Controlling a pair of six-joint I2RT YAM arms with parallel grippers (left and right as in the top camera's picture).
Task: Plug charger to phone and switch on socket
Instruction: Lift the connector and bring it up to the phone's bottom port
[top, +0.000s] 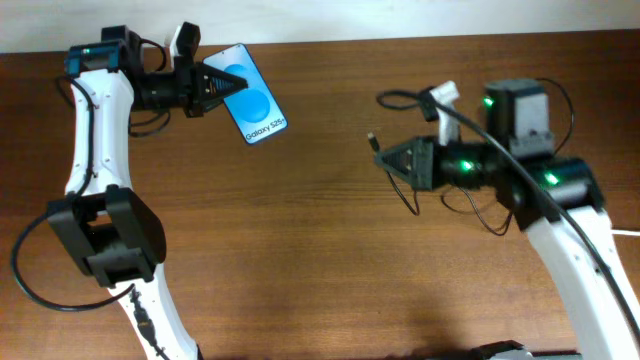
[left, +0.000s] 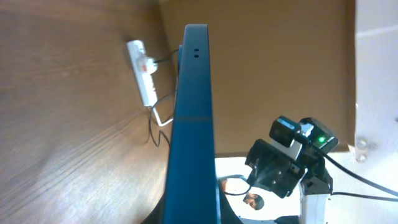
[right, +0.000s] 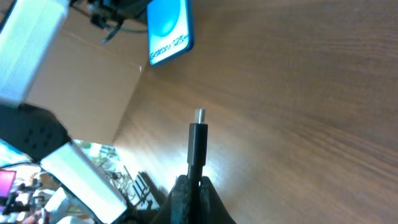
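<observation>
The charger's connector (top: 373, 142) is wide of the phone's port end (top: 267, 136), so I should swing my right gripper toward the phone and align the connector before pushing it in.
My left gripper (top: 222, 86) is shut on the phone (top: 256, 100) and holds it at the far left, tilted, with its blue screen and "Galaxy S25" text showing. In the left wrist view the phone (left: 193, 118) is seen edge on, its port end pointing away. My right gripper (top: 392, 160) is shut on the charger (top: 374, 141) just behind its connector; the tip points toward the phone across a wide gap. In the right wrist view the charger (right: 198, 140) stands out of the jaws (right: 195, 186), with the phone (right: 169, 31) far ahead. The socket (left: 143, 70) lies on the table beyond the phone.
The thin black cable (top: 480, 215) loops on the wooden table (top: 320, 260) under my right arm. The socket's white cord and black cable (left: 158, 118) trail from it. My right arm (left: 292, 155) shows in the left wrist view. A cardboard wall (right: 81, 93) stands behind the table.
</observation>
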